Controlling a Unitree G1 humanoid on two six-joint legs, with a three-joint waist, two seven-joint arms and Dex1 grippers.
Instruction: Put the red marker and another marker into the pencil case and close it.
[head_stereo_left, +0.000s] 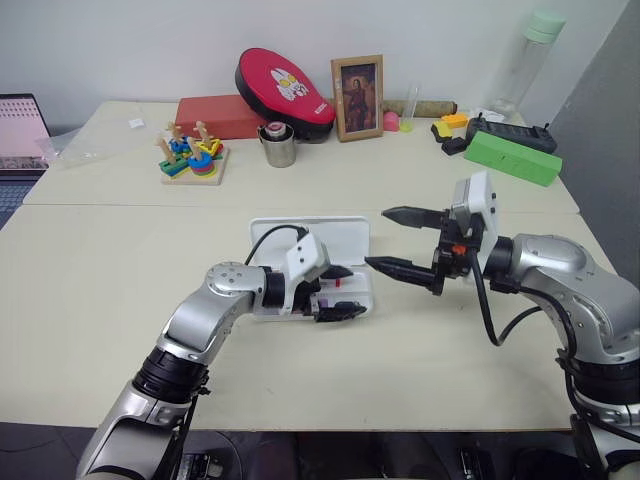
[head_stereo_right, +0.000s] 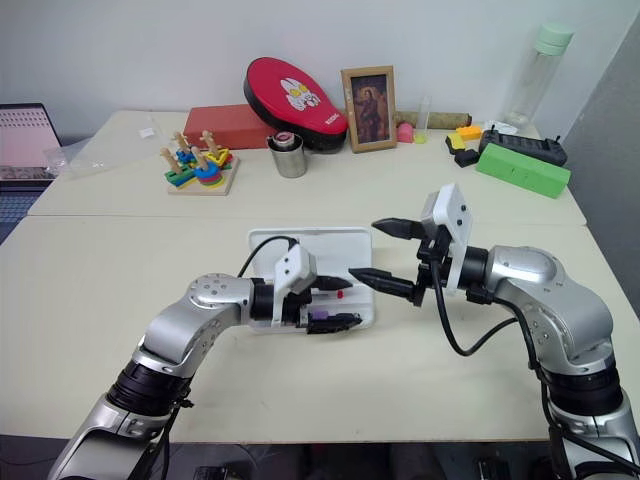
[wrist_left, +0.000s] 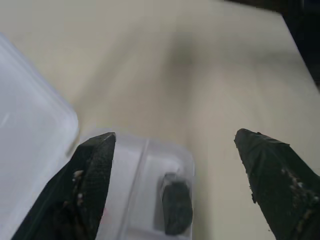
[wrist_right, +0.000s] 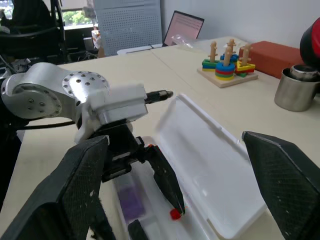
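Note:
My left gripper hovers over the tray (head_stereo_left: 347, 287) in the way of the lid. It should move back before my right gripper swings the lid shut from its far side (head_stereo_left: 345, 221).
The pencil case (head_stereo_left: 312, 238) lies open at mid-table, its lid flat on the far side and its tray (wrist_left: 150, 165) toward me. In the tray lie the red marker (head_stereo_right: 323, 293), showing a red end (wrist_right: 174, 214), a short purple block (wrist_right: 131, 200) and a small black capsule (wrist_left: 176, 210). My left gripper (head_stereo_left: 345, 291) hovers low over the tray, open and holding nothing. Just right of the case, a little higher, my right gripper (head_stereo_left: 377, 238) points left toward it, wide open and empty.
Along the back of the table stand a red flat box (head_stereo_left: 220, 115), a red oval case (head_stereo_left: 285, 85), a picture frame (head_stereo_left: 357, 97), a metal cup (head_stereo_left: 278, 147), a stacking toy (head_stereo_left: 192, 157) and a green box (head_stereo_left: 512, 157). A laptop (head_stereo_left: 20, 130) sits far left.

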